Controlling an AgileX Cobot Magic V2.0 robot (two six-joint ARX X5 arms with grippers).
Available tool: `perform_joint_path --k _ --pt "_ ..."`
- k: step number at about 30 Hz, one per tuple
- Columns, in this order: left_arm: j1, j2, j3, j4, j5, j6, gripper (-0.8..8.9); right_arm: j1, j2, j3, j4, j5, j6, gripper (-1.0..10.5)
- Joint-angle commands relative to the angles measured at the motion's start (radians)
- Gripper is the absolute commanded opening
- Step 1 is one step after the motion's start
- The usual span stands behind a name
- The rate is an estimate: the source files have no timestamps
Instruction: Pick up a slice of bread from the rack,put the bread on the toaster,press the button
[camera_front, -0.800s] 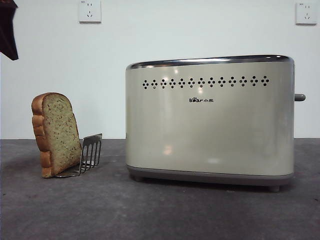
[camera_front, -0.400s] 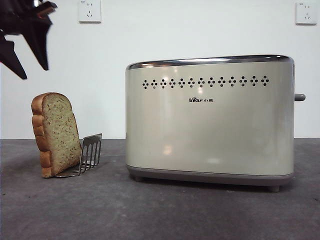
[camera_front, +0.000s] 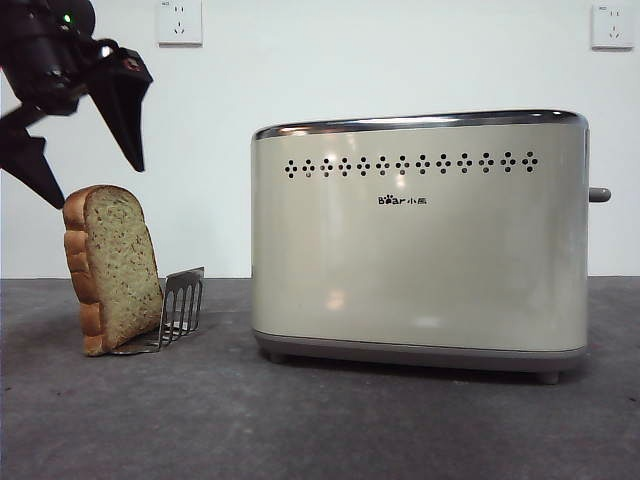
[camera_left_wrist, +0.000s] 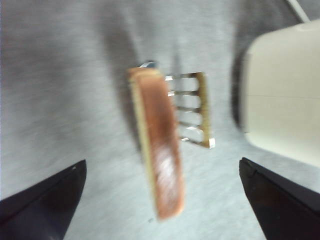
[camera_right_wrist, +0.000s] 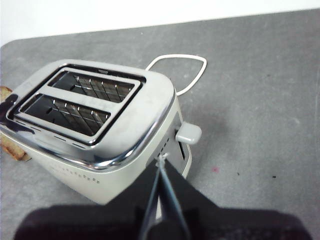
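The slice of bread (camera_front: 115, 270) tilts away from the rack's visible barred side (camera_front: 183, 301) but stays up, so the robot should expect a matching side of the rack hidden behind the slice.
The slice of bread (camera_front: 112, 268) stands upright, leaning in the small silver rack (camera_front: 182, 305) on the table's left side. My left gripper (camera_front: 98, 186) hangs open just above the slice, one jaw to each side of its top, touching nothing. In the left wrist view the slice of bread (camera_left_wrist: 159, 145) shows edge-on between the wide-spread jaws of the left gripper (camera_left_wrist: 162, 162), with the rack (camera_left_wrist: 192, 110) beside it. The cream toaster (camera_front: 420, 235) stands to the right, its grey button (camera_front: 599, 194) on the narrow end. My right gripper (camera_right_wrist: 160, 161) is shut, out of the front view, off past the toaster (camera_right_wrist: 95, 115)'s button (camera_right_wrist: 188, 133) end.
Two white wall sockets (camera_front: 179, 22) sit on the back wall. A white cord (camera_right_wrist: 180, 70) loops on the grey table (camera_front: 300, 420) behind the toaster. Both toaster slots (camera_right_wrist: 80, 100) are open on top.
My left gripper has come down and to the right from the top left corner, and now hangs open right over the bread. Bread, rack and toaster have not moved.
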Motion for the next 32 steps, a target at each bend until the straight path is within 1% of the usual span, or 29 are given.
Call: perform_joint_path --k 1,3,4,8,12,14,16,18,24,27,30,32 --pt "-0.014 0.021 0.000 0.025 0.005 0.025 5.56 0.000 -0.001 0.004 -0.001 -0.003 -0.003 0.0" --pt "-0.024 0.028 0.000 0.040 -0.014 0.027 4.58 0.000 -0.001 0.004 -0.003 -0.003 -0.001 0.0" --pt "-0.029 0.030 0.000 0.045 -0.024 0.027 4.29 0.000 -0.001 0.004 -0.003 -0.003 -0.001 0.0" --pt "-0.045 0.040 0.000 0.053 -0.076 0.030 4.16 0.000 -0.001 0.004 -0.004 -0.003 -0.001 0.0" --pt "-0.051 0.053 0.000 0.051 -0.096 0.037 3.04 0.000 -0.001 0.004 -0.018 -0.003 -0.001 0.0" --pt "-0.051 0.053 0.000 0.057 -0.100 0.037 2.69 0.000 -0.001 0.004 -0.025 -0.003 -0.001 0.0" --pt "-0.051 0.053 0.000 0.068 -0.110 0.037 2.66 0.000 -0.001 0.004 -0.028 -0.003 -0.001 0.0" --pt "-0.051 0.053 0.000 0.068 -0.114 0.037 2.36 0.000 -0.001 0.004 -0.029 -0.003 -0.001 0.0" --pt "-0.051 0.053 0.000 0.076 -0.114 0.043 2.36 0.000 -0.001 0.004 -0.029 -0.002 -0.001 0.0" --pt "-0.051 0.053 0.000 0.076 -0.114 0.047 1.49 0.000 -0.001 0.004 -0.029 0.000 -0.001 0.0" --pt "-0.051 0.053 0.000 0.073 -0.114 0.047 1.42 0.000 -0.001 0.004 -0.031 0.000 0.000 0.0" --pt "-0.051 0.053 0.000 0.072 -0.113 0.051 0.41 0.000 -0.001 0.004 -0.034 0.000 0.000 0.0"
